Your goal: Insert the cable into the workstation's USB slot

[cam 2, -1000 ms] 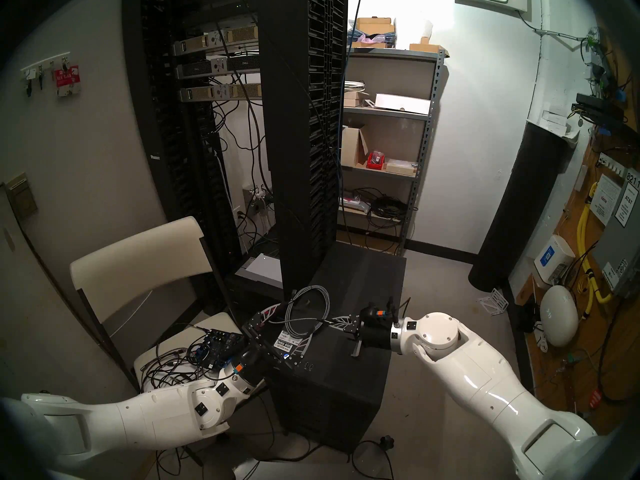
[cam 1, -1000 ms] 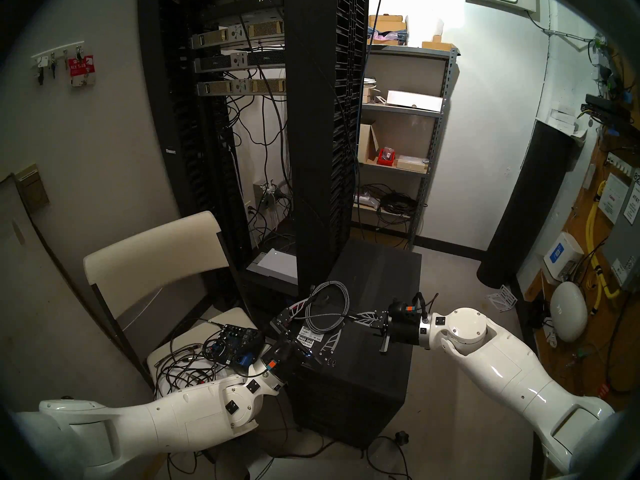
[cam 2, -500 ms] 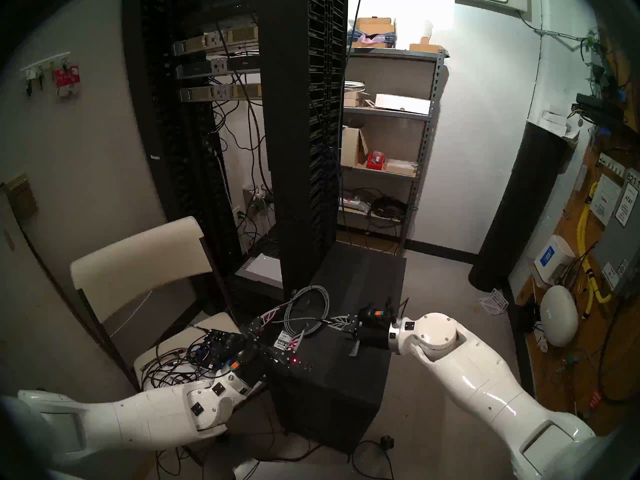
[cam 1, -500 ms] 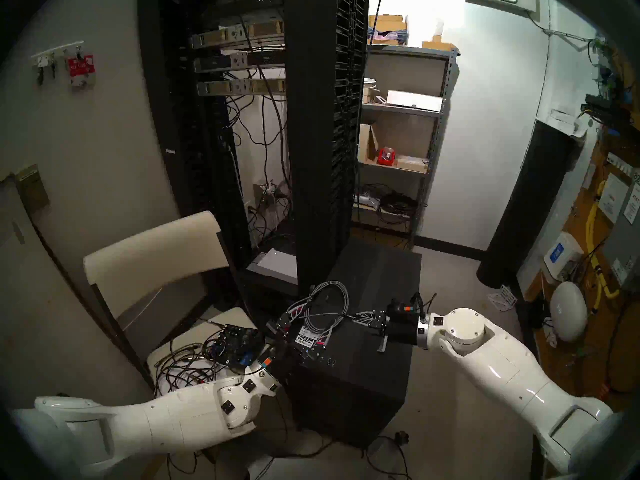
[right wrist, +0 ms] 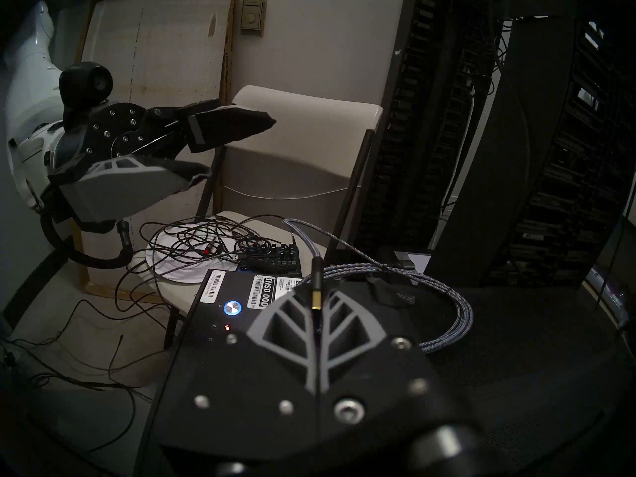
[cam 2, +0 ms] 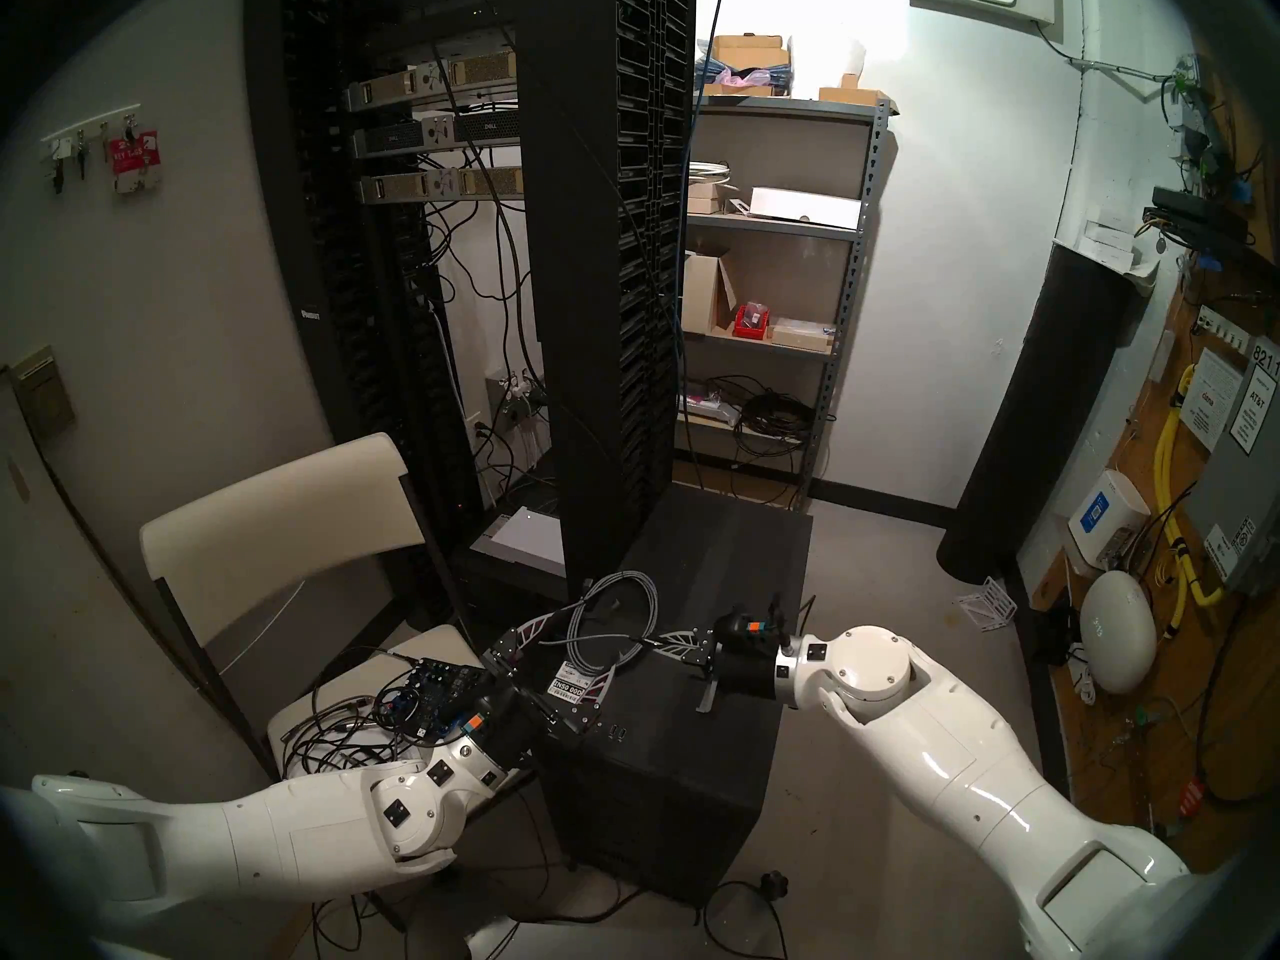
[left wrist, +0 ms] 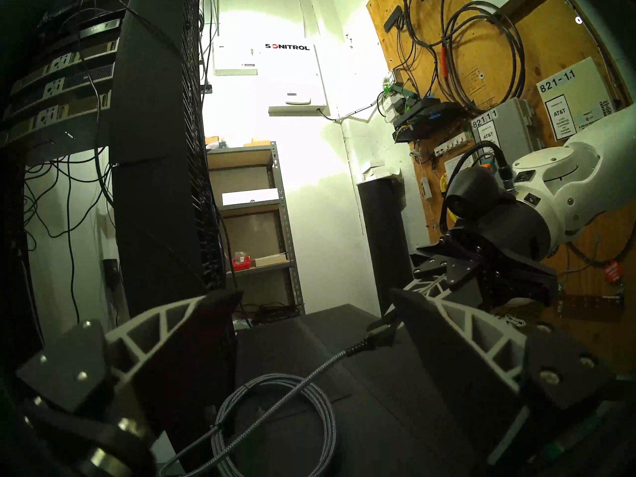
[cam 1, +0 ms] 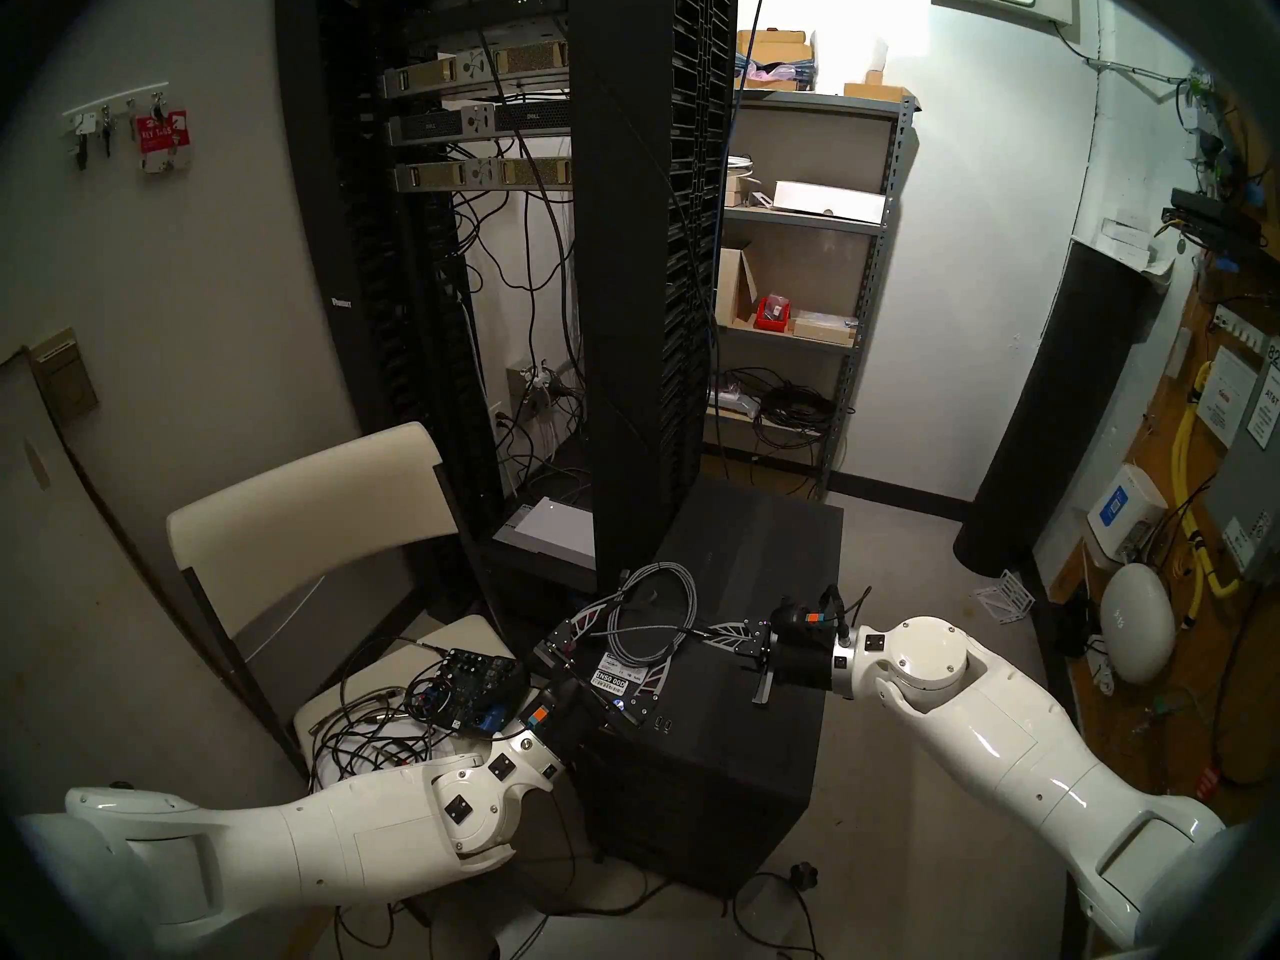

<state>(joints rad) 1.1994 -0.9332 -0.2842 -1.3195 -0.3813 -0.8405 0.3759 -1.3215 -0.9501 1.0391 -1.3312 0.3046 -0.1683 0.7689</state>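
The grey braided cable's loops [cam 1: 691,593] lie bundled together. When I carry the plug, the loops will stay wound while the cable's loose end [cam 1: 704,632] arcs.
The black workstation [cam 1: 727,751] stands on the floor, with white barcode stickers [right wrist: 261,290], a lit blue button [right wrist: 233,308] and a red LED [right wrist: 226,327] on its top front. Two small slots [cam 1: 663,723] sit at the top's front edge. The grey braided cable [cam 1: 658,605] lies coiled on top. My right gripper [cam 1: 706,634] is shut on its dark plug [right wrist: 316,283], which sticks out past the fingertips. My left gripper [cam 1: 644,629] is open well above the top, clear of the coil [left wrist: 275,407], and holds nothing.
A cream chair [cam 1: 312,508] on the left carries an audio mixer [cam 1: 478,688] and tangled black wires. The tall black server rack [cam 1: 651,280] rises right behind the workstation. A metal shelf [cam 1: 796,280], a black cylinder [cam 1: 1039,418] and yellow wall cables [cam 1: 1184,453] stand further right.
The left gripper's fingers narrowed half a second ago and have spread wide again; its wrist slid slightly back toward the chair. The right gripper keeps hold of the plug, almost still.
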